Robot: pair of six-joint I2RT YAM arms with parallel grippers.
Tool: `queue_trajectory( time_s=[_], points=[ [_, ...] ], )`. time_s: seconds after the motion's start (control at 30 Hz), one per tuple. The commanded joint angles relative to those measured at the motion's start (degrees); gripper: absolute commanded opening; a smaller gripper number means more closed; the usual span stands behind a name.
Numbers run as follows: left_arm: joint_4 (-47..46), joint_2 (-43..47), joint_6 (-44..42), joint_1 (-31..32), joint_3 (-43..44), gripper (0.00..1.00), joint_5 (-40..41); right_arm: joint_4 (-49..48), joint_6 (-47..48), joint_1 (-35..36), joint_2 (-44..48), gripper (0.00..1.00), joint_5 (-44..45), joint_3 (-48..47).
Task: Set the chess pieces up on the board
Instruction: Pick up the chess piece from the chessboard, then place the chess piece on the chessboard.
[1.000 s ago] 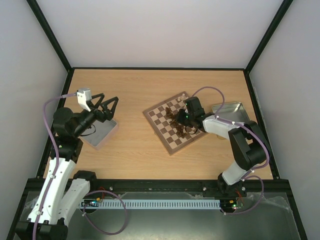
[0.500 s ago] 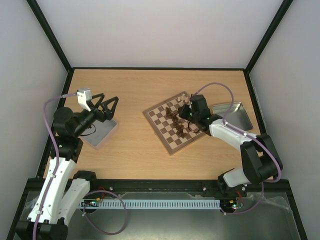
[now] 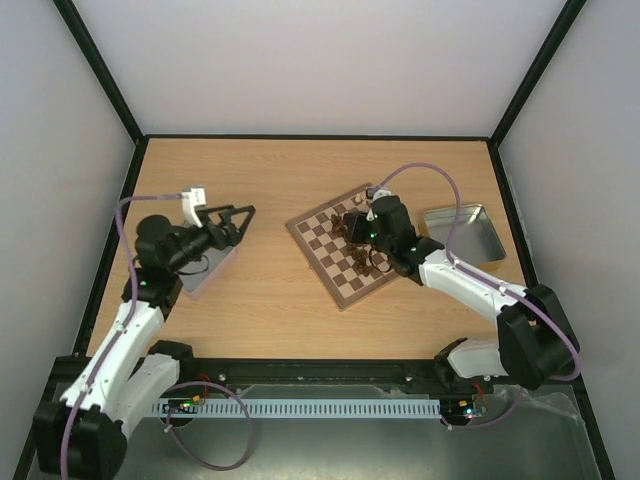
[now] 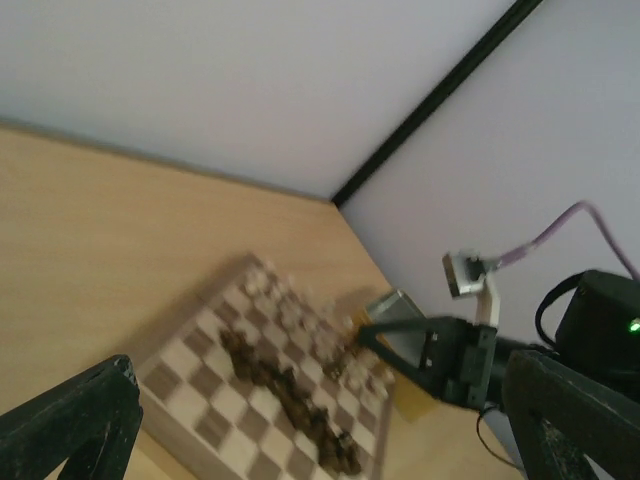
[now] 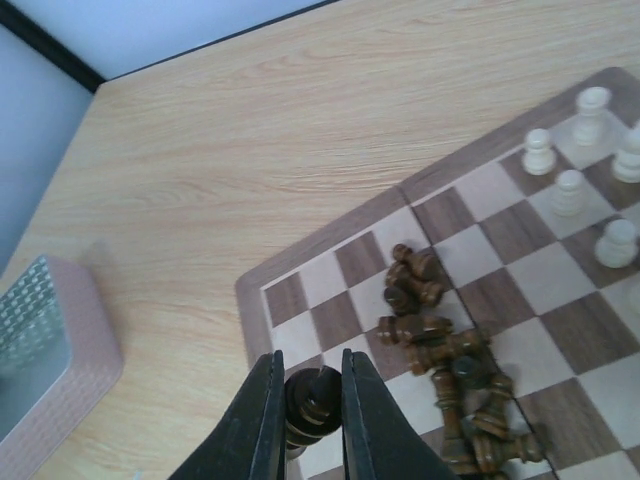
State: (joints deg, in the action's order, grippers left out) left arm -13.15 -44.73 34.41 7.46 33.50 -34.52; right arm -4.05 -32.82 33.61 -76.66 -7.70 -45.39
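The dark brown chess piece (image 5: 314, 402) is at a slant between my right gripper's fingers. My left gripper should hold it while my right gripper takes hold of it again upright.
The checkered board (image 3: 340, 262) lies right of the table's middle; it also shows in the right wrist view (image 5: 330, 275) and the left wrist view (image 4: 195, 385). A pile of dark brown chess pieces (image 5: 450, 350) lies toppled on it, and cream-white pieces (image 5: 570, 185) stand along its far side. My right gripper (image 5: 308, 420) is shut on a dark brown chess piece (image 5: 312, 402), held above the squares near the board's left corner. My left gripper (image 3: 243, 222) hangs open and empty above the table left of the board.
A grey rectangular tin (image 3: 200, 268) sits under the left arm and shows at the left edge of the right wrist view (image 5: 40, 350). A gold-rimmed tin (image 3: 468, 228) sits right of the board.
My right gripper has lifted off the pile with a dark piece. My left arm has swung right, toward the board.
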Motion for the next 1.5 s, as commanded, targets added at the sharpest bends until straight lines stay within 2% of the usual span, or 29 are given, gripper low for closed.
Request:
queue_trajectory(
  time_s=[0.0, 0.1, 0.2, 0.37, 0.5, 0.73, 0.93, 1.13, 1.2, 1.3, 1.47],
  points=[
    [-8.9, -4.8, 8.9, 6.2, -5.3, 1.0, -0.8, -6.1, 2.8, 1.0, 1.8, 0.08, -4.4, 2.7],
    [-8.7, -9.5, 10.4, 12.5, -5.5, 1.0, 2.5, -6.5, 3.4, 1.9, 1.4, 0.08, -5.3, 2.9],
    [-12.0, -15.4, 11.8, 17.3, -5.4, 0.95, 3.4, -8.2, 2.1, 2.1, 1.2, 0.08, -9.6, 3.3],
    [-20.4, -26.1, 13.0, 22.1, -5.0, 0.8, 1.8, -11.6, -1.1, 2.1, 2.2, 0.07, -17.9, 4.6],
    [-22.7, -31.6, 10.9, 24.9, -2.9, 0.69, 0.8, -13.1, -3.2, 2.2, 4.1, 0.08, -21.7, 6.3],
    [-26.1, -35.5, 7.0, 28.0, -0.8, 0.59, -0.8, -11.7, -3.3, 2.2, 5.8, 0.08, -25.6, 6.9],
    [-23.1, -38.7, 5.2, 29.1, 3.1, 0.35, -0.8, -10.7, -3.2, 2.2, 6.3, 0.08, -27.1, 7.2],
    [-22.2, -37.5, 0.5, 30.2, 2.5, 0.19, 0.2, -8.1, -3.2, 2.2, 7.1, 0.08, -27.2, 6.5],
    [-21.7, -37.1, -2.6, 30.3, 2.2, 0.12, -0.2, -5.6, -3.2, 2.2, 7.8, 0.11, -27.2, 5.8],
    [-21.5, -36.0, -7.9, 30.5, 1.6, 0.08, -1.2, -0.5, -2.4, 2.2, 9.1, 0.18, -27.3, 4.1],
    [-23.2, -33.7, -17.1, 30.8, 0.7, 0.03, -2.3, 8.9, -1.1, 2.1, 10.8, 0.35, -28.1, 0.7]
  ],
)
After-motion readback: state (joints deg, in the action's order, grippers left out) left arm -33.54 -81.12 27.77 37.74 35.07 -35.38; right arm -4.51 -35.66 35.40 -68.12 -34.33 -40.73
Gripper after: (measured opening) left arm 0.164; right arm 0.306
